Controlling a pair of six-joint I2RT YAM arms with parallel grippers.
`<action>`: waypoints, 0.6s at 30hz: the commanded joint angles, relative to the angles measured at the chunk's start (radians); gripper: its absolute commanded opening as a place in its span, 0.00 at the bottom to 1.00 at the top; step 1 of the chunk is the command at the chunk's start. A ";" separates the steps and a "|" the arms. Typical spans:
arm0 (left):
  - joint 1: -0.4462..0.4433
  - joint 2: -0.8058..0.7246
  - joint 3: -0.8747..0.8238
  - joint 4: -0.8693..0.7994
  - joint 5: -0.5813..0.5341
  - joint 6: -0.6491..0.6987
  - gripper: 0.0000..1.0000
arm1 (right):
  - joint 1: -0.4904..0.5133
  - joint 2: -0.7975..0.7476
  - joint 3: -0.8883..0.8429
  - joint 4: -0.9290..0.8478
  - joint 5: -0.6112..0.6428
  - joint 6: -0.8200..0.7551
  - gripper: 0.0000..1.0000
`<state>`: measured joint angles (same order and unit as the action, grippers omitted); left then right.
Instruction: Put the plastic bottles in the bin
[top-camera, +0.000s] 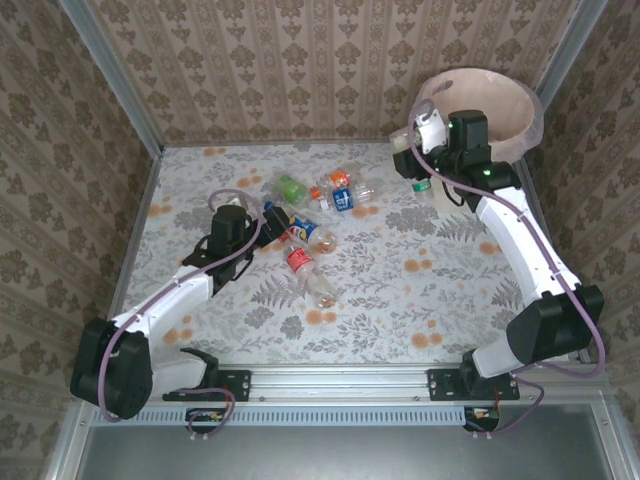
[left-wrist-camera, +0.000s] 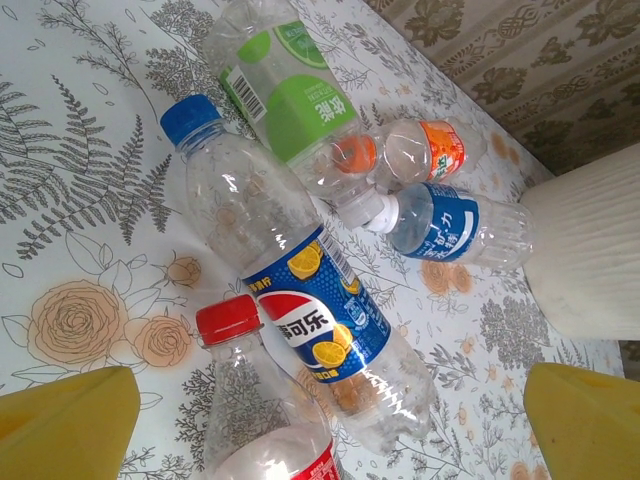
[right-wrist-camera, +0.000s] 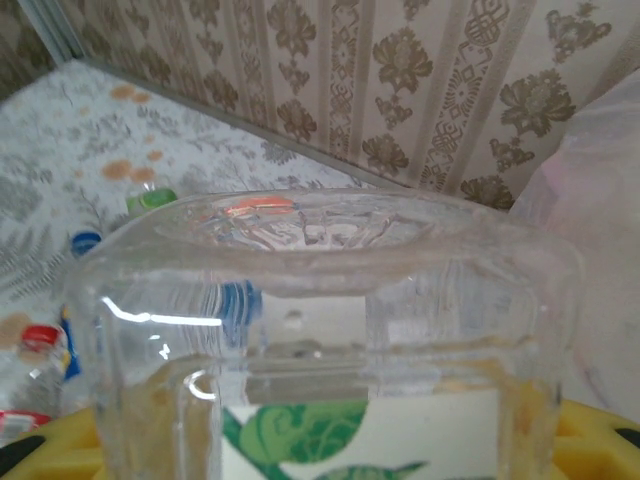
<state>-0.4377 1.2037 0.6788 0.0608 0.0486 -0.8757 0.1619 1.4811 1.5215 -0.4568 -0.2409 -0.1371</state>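
The clear bottle is raised beside the bin and the bin's opening is free, so my right gripper should keep moving over that opening and let go of the bottle there.
Several plastic bottles lie in a cluster mid-table: a green-label one, an orange one, a blue-label one and a red-label one. My left gripper hovers open over the cluster. Its yellow fingertips straddle a blue-capped cola bottle and a red-capped bottle without touching either. My right gripper is raised beside the cream bin. It is shut on a clear bottle with a green-and-white label, also seen as the held bottle.
The bin's pale wall stands beyond the orange bottle and the white-capped blue-label bottle. Its pinkish bag is close on my right wrist's right. Patterned walls close in the flowered table, which is bare in front.
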 joint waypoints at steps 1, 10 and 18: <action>-0.005 0.008 0.004 0.031 0.013 -0.011 1.00 | -0.034 -0.017 0.094 -0.026 -0.049 0.149 0.48; -0.004 0.021 0.009 0.031 0.018 -0.008 1.00 | -0.114 -0.018 0.189 -0.008 0.008 0.298 0.48; -0.003 0.031 0.008 0.034 0.022 -0.008 1.00 | -0.200 0.038 0.312 -0.045 0.124 0.358 0.50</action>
<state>-0.4377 1.2304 0.6792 0.0750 0.0597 -0.8757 -0.0139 1.4899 1.7672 -0.4740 -0.2012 0.1749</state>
